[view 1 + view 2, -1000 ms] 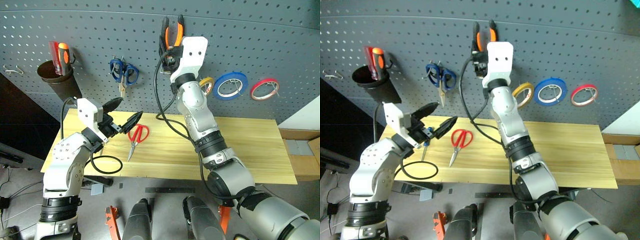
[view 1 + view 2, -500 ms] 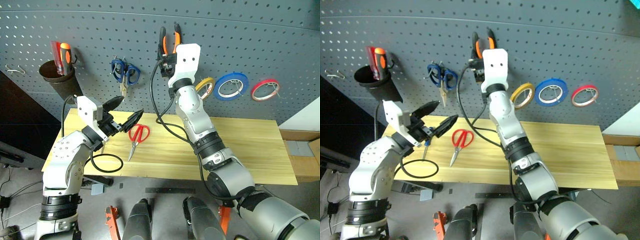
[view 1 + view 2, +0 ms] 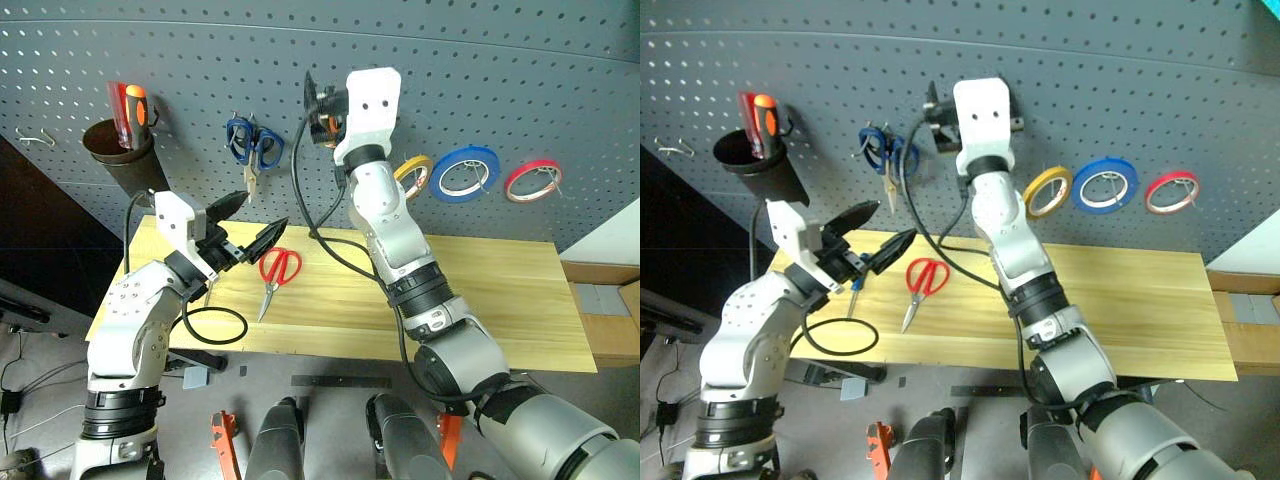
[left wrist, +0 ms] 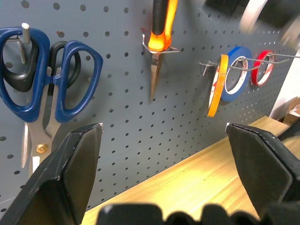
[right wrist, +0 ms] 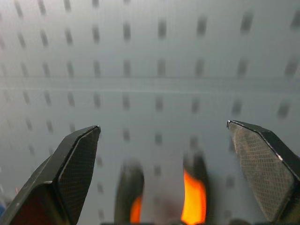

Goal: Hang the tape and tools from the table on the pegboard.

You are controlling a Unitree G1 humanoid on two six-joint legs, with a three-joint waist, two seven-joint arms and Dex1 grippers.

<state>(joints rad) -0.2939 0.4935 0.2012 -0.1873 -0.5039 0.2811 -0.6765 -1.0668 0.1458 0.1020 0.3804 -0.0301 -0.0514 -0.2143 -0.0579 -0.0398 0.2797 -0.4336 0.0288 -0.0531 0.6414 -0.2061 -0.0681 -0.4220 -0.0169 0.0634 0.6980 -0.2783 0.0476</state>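
Observation:
The peg [image 4: 26, 33] sticks out farther than the blue-handled scissors, so the red-handled scissors [image 3: 278, 270] will hang in front of those when the robot slips their loops on.
On the dark grey pegboard [image 3: 500, 80] the orange-and-black pliers [image 4: 159, 28] hang from a hook, nose down. My right gripper [image 5: 164, 126] is held up against the board with its fingers wide open; the pliers' handles [image 5: 194, 197] show low between them, untouched. The yellow tape [image 3: 412, 170] hangs on a hook just right of that hand. The red-handled scissors [image 3: 275, 272] lie on the wooden table [image 3: 480, 300]. A blue-handled screwdriver [image 3: 853, 295] lies beside them, partly behind my left gripper [image 3: 258, 215], which hovers open and empty over the table's left end.
Blue-handled scissors [image 3: 250, 145] hang left of the pliers. A blue roll [image 3: 462, 170] and a red roll [image 3: 532, 180] hang right of the yellow tape. A dark cup [image 3: 118, 150] at the far left holds red and orange screwdrivers. My left arm's black cable hangs in a loop [image 3: 212, 327] above the table's near left.
My right gripper has opened and let go of the pliers, which stay on their hook; the hand has risen and now covers them in the eye views. The left arm has kept still.

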